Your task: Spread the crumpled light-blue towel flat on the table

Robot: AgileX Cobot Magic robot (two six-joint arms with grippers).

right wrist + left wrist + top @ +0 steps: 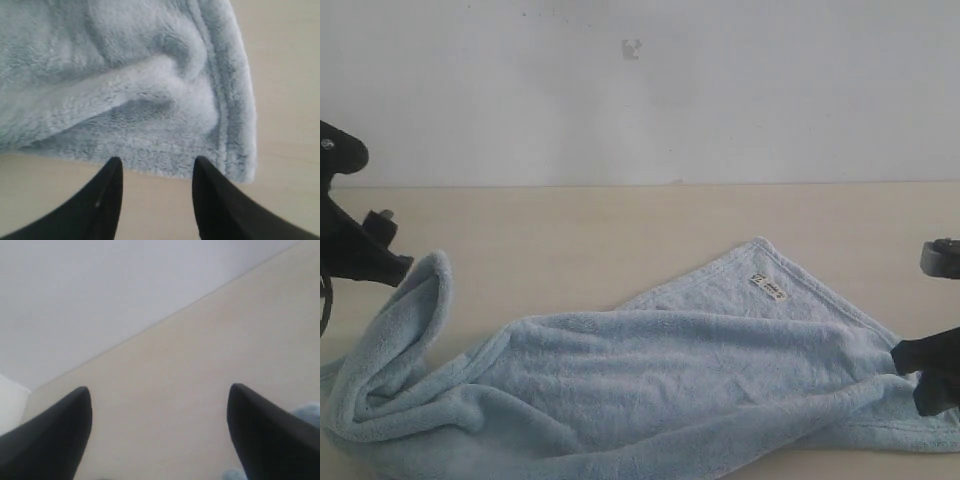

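Note:
The towel's upturned fold point(424, 298) is doubled over beside my left gripper, so my right gripper should first pinch the towel at its white tag point(768, 287). My left gripper should take the fold after that.
The light-blue towel point(660, 380) lies stretched across the cream table point(570, 230), still rumpled, with long folds and an upturned fold at its left end. Its white tag point(769, 287) shows near the far hem. My left gripper point(398, 266) sits beside that upturned fold. In the left wrist view it point(160, 388) is open, with only bare table between its fingers and a scrap of towel point(309, 412) at the side. My right gripper point(918, 375) is at the towel's right end. It point(158, 160) is open, fingertips just short of the towel's hemmed corner point(150, 100).
A white-grey wall point(640, 90) rises behind the table's far edge. Bare table stretches beyond the towel, towards the wall. The towel's near edge runs out of the exterior view at the bottom.

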